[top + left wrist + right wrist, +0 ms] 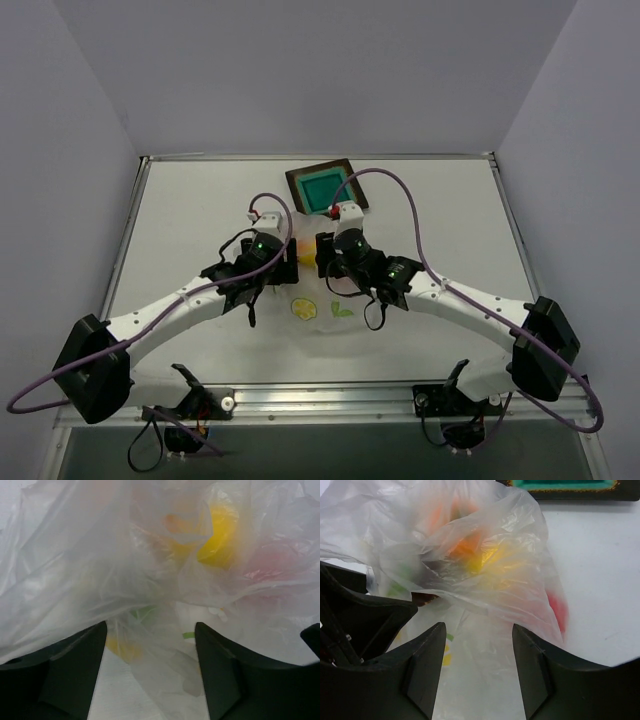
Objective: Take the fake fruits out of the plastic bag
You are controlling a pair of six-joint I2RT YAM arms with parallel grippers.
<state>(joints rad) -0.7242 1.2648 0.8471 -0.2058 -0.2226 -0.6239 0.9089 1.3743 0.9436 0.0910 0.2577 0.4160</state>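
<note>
My right gripper should first pinch the loose plastic (pixel 479 622) and lift it away from my left gripper, because the plastic bag lies crumpled on top of the fake fruits (pixel 475 555).
The plastic bag (pixel 320 318), clear with lemon-slice prints, lies crumpled at the table's middle between my two arms. The fake fruits show blurred through it. The left wrist view shows the bag (pixel 100 580) close up with a yellow fruit (pixel 220 535) and a red one (pixel 275 562). The right wrist view shows the bag (pixel 495 645) with an orange fruit (pixel 465 545), a yellow one (pixel 485 560), a red one (pixel 559 610) and a dark maroon one (pixel 422 599). My left gripper (pixel 290 262) (pixel 150 630) and right gripper (pixel 325 255) (pixel 477 630) face each other at the bag. Both are open, with loose plastic between their jaws.
A square dark-rimmed teal plate (pixel 300 180) stands just behind the grippers; its edge also shows in the right wrist view (pixel 580 495). The left gripper's black body (pixel 355 615) sits close beside the right gripper. Walls enclose the white table on three sides.
</note>
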